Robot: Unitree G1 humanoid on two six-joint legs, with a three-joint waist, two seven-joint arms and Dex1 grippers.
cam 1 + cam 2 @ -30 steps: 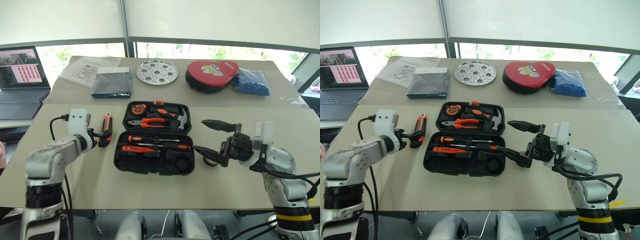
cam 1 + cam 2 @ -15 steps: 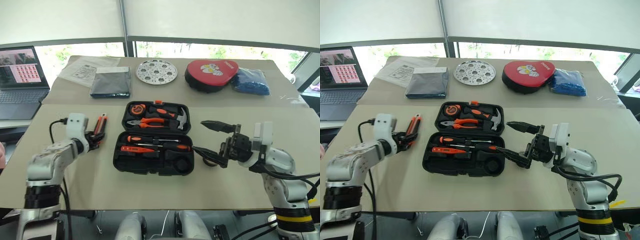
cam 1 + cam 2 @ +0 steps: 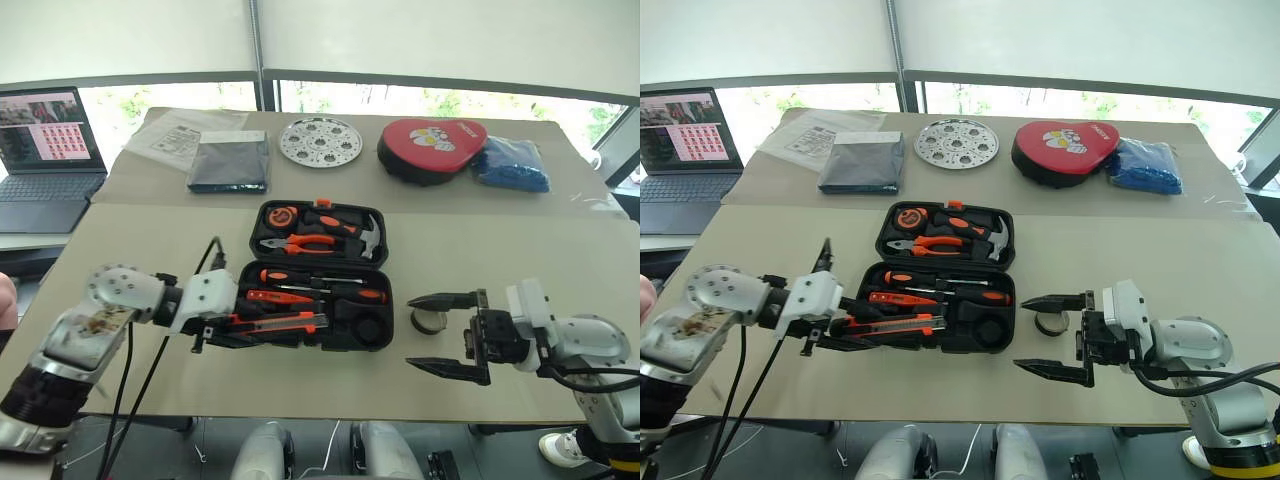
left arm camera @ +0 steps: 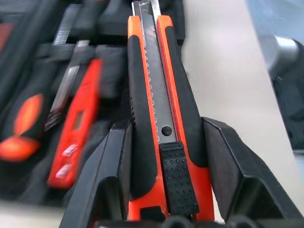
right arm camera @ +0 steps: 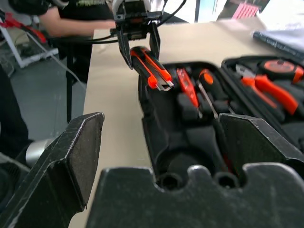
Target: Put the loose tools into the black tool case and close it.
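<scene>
The utility knife [image 3: 280, 323] is between my left gripper's fingers above its narrow slot, so next I open them there, then close them and push the knife down [image 4: 167, 135].
The black tool case [image 3: 388, 312] lies open at mid-table. Two screwdrivers [image 3: 322, 280] and a slim orange tester [image 3: 262, 297] rest in its near half. My left gripper [image 3: 238, 322] is shut on the orange-black utility knife [image 3: 285, 322] and holds it level over the case's front edge. In the left wrist view the knife [image 4: 156, 114] sits between both fingers [image 4: 114, 175]. My right gripper [image 3: 437, 333] stands open just right of the case, level and pointing at it. A small dark tape roll [image 3: 432, 320] lies on the table between its fingers in the picture.
The case lid holds pliers, a hammer and a tape measure [image 3: 280, 215]. Behind lie a grey pouch [image 3: 228, 162], a round perforated plate [image 3: 318, 140], a red-black pad [image 3: 430, 148] and a blue bag [image 3: 512, 165]. A laptop [image 3: 45, 140] stands far left. A person [image 5: 71, 19] sits beyond the table's left end.
My left gripper shut on the knife beside the case, lifted it and carried it right, over the case's front. My right gripper drew back and sank, uncovering the tape roll.
</scene>
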